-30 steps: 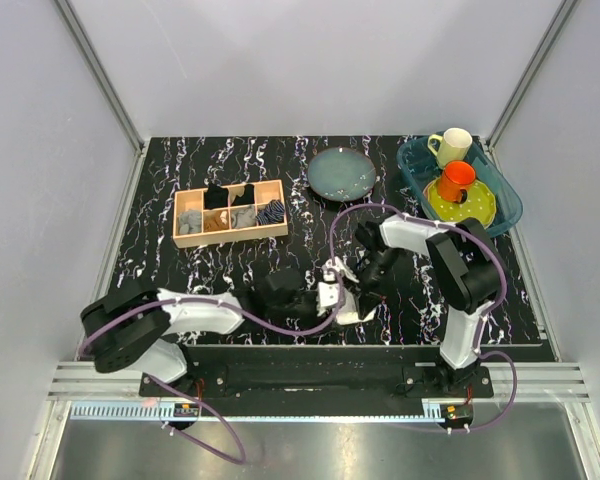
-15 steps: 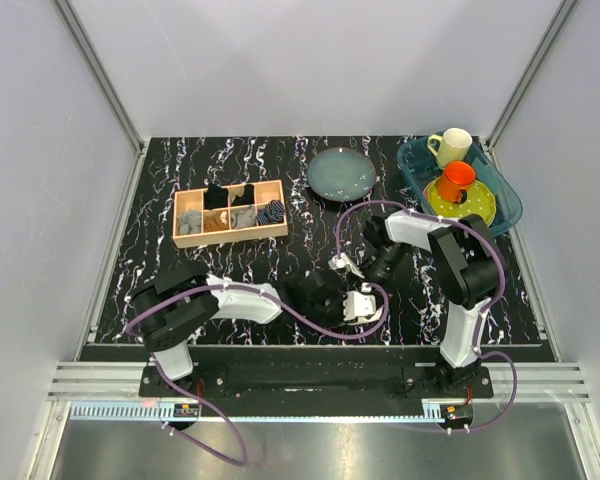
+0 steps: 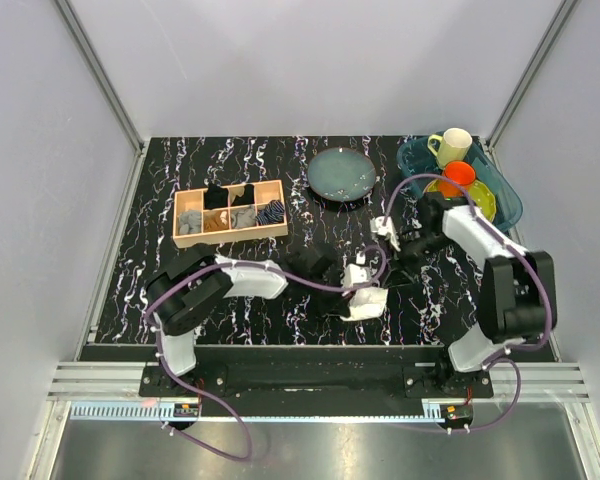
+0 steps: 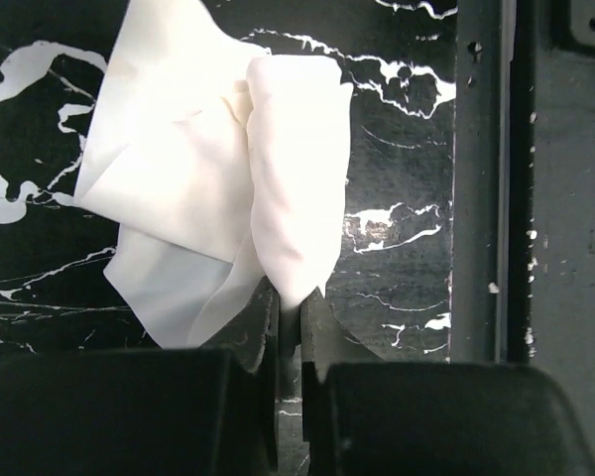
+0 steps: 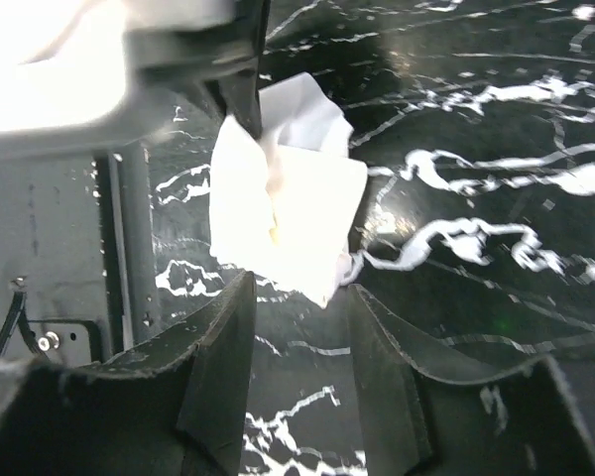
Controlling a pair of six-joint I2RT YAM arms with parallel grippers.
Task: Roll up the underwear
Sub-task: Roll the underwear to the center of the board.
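My left gripper should open while my right gripper holds the underwear, because loose layers spread beside the underwear's fold whose lower end my left gripper pinches.
The underwear is a small, partly folded white bundle near the table's front edge. In the left wrist view it spreads out flat, with a thicker rolled fold on the right. My left gripper is shut on the lower end of that fold; from above it reaches in from the left. My right gripper is open with nothing between its fingers, a short way back from the underwear. In the top view the right gripper sits behind and to the right of the cloth.
A wooden divided box holding small dark and grey rolls stands at the back left. A dark round plate lies at the back centre. A teal tray with a cream mug and orange cup sits back right.
My left gripper has moved right and shut on the underwear's fold. My right gripper has opened, let go of the cloth and drawn back towards the rear right.
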